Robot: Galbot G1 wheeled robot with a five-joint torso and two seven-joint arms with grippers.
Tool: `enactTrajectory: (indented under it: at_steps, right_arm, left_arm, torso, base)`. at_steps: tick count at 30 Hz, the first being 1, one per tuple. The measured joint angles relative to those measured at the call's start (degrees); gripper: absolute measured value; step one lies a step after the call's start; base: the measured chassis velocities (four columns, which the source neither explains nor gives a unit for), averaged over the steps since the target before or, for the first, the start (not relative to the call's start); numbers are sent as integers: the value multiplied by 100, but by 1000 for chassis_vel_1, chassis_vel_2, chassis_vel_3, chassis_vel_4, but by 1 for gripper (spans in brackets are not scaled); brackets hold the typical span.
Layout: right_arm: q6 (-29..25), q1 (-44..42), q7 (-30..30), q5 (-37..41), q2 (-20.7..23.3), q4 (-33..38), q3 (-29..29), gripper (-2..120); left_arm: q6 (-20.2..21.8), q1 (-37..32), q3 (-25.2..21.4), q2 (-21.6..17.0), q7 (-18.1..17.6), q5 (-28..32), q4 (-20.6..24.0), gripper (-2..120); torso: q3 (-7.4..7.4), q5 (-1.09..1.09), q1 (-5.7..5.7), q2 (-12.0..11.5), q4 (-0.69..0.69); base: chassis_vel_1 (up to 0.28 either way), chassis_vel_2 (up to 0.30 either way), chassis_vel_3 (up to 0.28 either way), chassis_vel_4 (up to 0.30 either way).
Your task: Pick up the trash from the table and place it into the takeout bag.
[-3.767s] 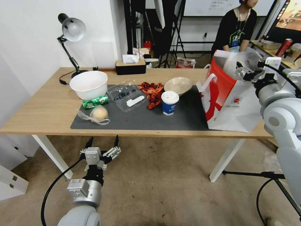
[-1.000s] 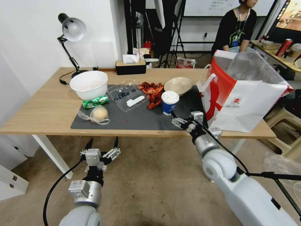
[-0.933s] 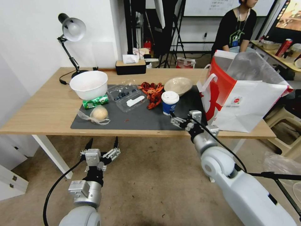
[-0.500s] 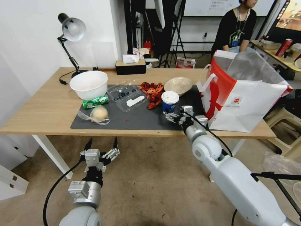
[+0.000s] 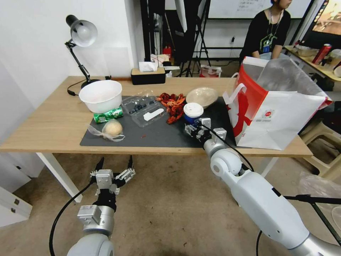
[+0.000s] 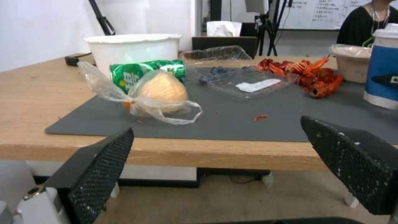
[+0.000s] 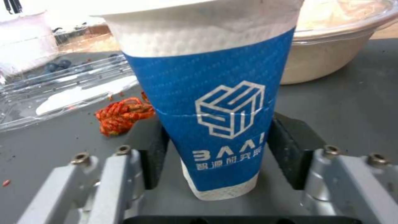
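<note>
The blue paper cup (image 5: 192, 113) will squeeze flat near its base when I grip and lift it, because a crease runs across the cup's blue side.
A blue paper cup (image 5: 192, 113) with a white lid stands on the dark mat (image 5: 160, 135) of the table (image 5: 46, 124). My right gripper (image 5: 193, 131) is at its base, closing, and the cup (image 7: 215, 109) stands between the black pads (image 7: 292, 155) with little or no gap. More trash lies further left: red shells (image 5: 173, 103), a clamshell (image 5: 144, 108), a crushed green can (image 5: 108, 115) and a bagged bun (image 5: 111, 128). A beige bowl (image 5: 202, 96) sits behind the cup. The takeout bag (image 5: 280, 113) stands open at the right end. Below the table's front edge, my left gripper (image 5: 114, 170) hangs open.
A white tub (image 5: 100, 95) stands at the mat's back left corner. A desk lamp (image 5: 80, 39) and a black tissue box (image 5: 147, 75) are along the far edge. Bare wood lies left of the mat. A tripod leg (image 5: 305, 199) crosses the floor at right.
My right arm came down from above the bag, then slid forward and left along the mat until its fingers straddled the blue cup. The left arm stayed put.
</note>
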State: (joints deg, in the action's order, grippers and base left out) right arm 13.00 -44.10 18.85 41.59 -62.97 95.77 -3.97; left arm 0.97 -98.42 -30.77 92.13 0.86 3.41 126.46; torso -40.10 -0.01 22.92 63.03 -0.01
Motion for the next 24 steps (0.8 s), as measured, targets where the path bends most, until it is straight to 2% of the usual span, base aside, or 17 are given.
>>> enactTrajectory:
  at_steps: [3,8,11,15,19,24]
  right_arm:
    - [-24,-59,-23,-28,13,57,43,41]
    - [-65,-155,-98,-15,69,276,139,30]
    - [-144,-263,-228,72,130,621,301,20]
    - [-162,-324,-281,155,173,922,443,14]
    - [-92,-354,-282,453,276,1624,916,0]
    - [153,-196,33,733,338,2030,1406,0]
  left_arm:
    - [-6,5,13,0,-1,-5,-23,100]
    - [-25,5,16,0,-3,-14,-38,100]
    - [-41,3,17,0,-6,-18,-41,100]
    - [-52,1,17,0,-6,-34,-42,100]
    - [-83,-13,16,0,-8,-81,-45,100]
    - [-102,-32,25,0,-8,-113,-44,100]
  torso:
    - [0,1,0,0,1]
    - [0,1,0,0,0]
    - [0,1,0,0,0]
    - [0,1,1,-1,1]
    - [0,1,0,0,1]
    - [0,1,0,0,1]
  base:
    - [0,0,0,0]
    - [0,0,0,0]
    - [0,0,0,0]
    - [0,0,0,0]
    - [0,0,0,0]
    - [0,0,0,0]
